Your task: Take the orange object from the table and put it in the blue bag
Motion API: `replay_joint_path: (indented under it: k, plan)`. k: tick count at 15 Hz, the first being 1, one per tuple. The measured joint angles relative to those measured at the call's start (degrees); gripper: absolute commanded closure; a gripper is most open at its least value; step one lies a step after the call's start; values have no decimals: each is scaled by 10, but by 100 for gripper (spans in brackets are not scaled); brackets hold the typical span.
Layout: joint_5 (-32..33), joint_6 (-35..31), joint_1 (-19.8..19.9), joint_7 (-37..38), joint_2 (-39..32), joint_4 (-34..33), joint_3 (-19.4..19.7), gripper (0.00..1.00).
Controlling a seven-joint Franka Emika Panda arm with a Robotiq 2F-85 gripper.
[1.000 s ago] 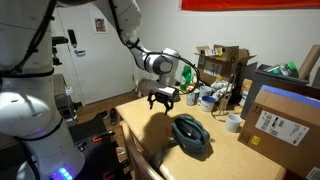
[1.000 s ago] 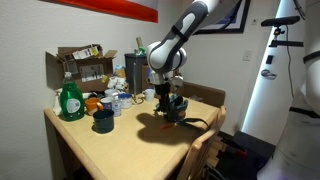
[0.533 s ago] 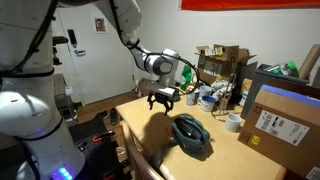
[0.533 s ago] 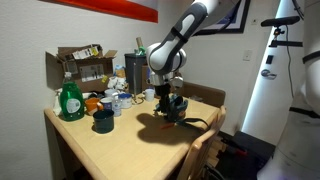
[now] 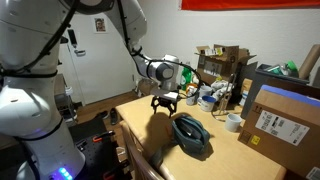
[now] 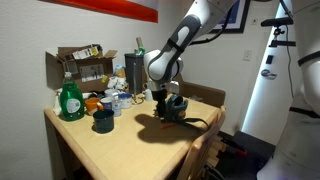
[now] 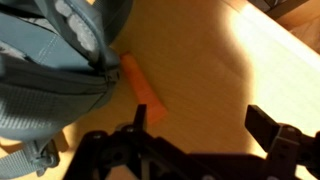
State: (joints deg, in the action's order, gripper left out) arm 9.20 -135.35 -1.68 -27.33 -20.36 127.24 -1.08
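My gripper should keep going down to the orange object's near end [image 7: 152,107] and close there [image 7: 153,112], because that end is clear of the blue bag and points toward my open fingers.
The orange object [image 7: 143,86] is a thin, elongated bright-orange piece lying on the wooden table right beside the blue bag [image 7: 55,70], seen in the wrist view. The dark blue bag also shows in both exterior views [image 5: 191,135] [image 6: 176,106]. My gripper [image 7: 200,122] is open and empty, hovering above the table, with one finger over the orange object's near end. In both exterior views the gripper [image 5: 164,102] [image 6: 163,108] hangs low next to the bag. The orange object shows as a small orange streak beside the bag in exterior view 2.
A green bottle [image 6: 70,99], a dark cup [image 6: 102,121], mugs and a cluttered cardboard box [image 6: 83,66] stand at the table's back. Brown cardboard boxes [image 5: 276,118] and a white cup [image 5: 233,122] stand beyond the bag. The table edge [image 5: 135,150] is near.
The arm has shifted slightly and lowered the gripper a little toward the table beside the bag. The bag has not moved.
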Motion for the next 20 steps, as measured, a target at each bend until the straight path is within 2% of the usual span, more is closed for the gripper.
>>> replay_joint_path:
  k: [4, 9, 10, 11, 12, 14, 20]
  plan:
    - [0, -32, 12, -14, -47, -22, -2, 0]
    - [-1, -54, 52, -62, -97, -47, -21, 0]
    - [-1, -55, 60, -74, -103, -51, -25, 5]
    - [-1, -56, 66, -84, -109, -54, -29, 15]
    - [-1, -56, 70, -94, -112, -56, -31, 29]
    - [-1, -56, 76, -108, -119, -60, -34, 37]
    - [-1, -57, 89, -130, -123, -72, -36, 84]
